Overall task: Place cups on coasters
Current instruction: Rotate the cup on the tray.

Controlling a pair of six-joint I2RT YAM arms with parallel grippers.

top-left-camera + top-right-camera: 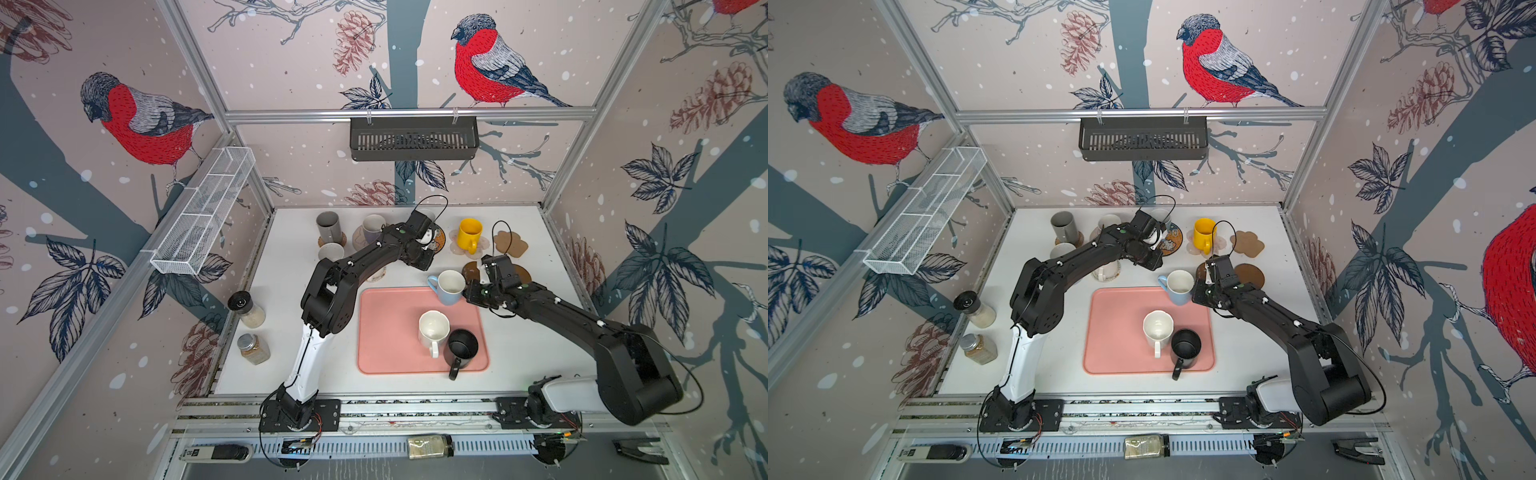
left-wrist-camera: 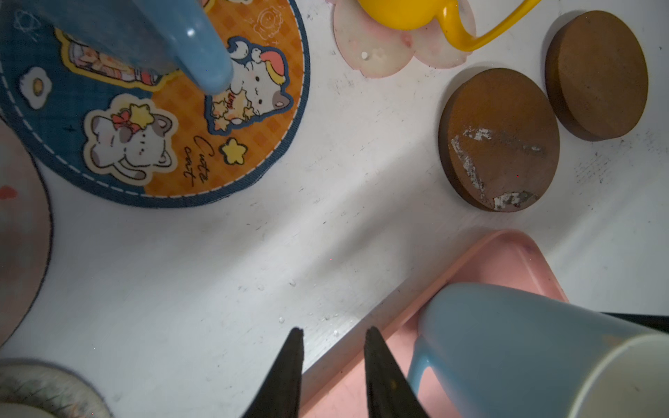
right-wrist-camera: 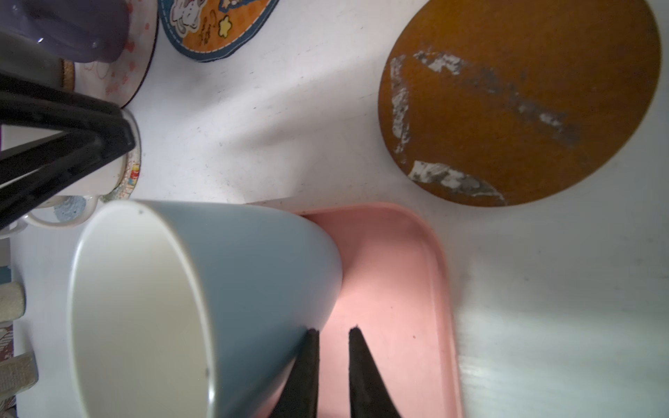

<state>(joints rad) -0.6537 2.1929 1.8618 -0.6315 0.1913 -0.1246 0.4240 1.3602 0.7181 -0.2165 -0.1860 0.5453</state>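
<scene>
The handle of the light blue cup (image 1: pixel 432 281) on the pink tray faces away from the robot's right gripper, so the left gripper should grab that handle (image 1: pixel 1163 281).
A light blue cup (image 1: pixel 448 287) sits at the back right corner of the pink tray (image 1: pixel 386 332). My right gripper (image 3: pixel 335 329) is open a little beside it, one finger against its wall and nothing between the jaws. A white cup (image 1: pixel 433 330) and a black cup (image 1: pixel 461 347) stand on the tray. My left gripper (image 2: pixel 335 330) hangs open and empty over the table, near the cartoon blue coaster (image 2: pixel 188 119) that carries another light blue cup (image 2: pixel 144 32). The yellow cup (image 1: pixel 469 235) is on the pink flower coaster (image 1: pixel 455 249). Two brown discs (image 2: pixel 499 141) (image 2: pixel 597 72) and the tan cloud coaster (image 1: pixel 510 244) are bare.
The grey cup (image 1: pixel 329 226), lavender cup (image 1: pixel 372 228) and a white cup (image 1: pixel 331 251) stand on coasters at the back left. Two spice jars (image 1: pixel 247 309) (image 1: pixel 254 349) stand at the left edge. A white wire basket (image 1: pixel 203 212) hangs on the left wall and a black basket (image 1: pixel 413 139) on the back wall.
</scene>
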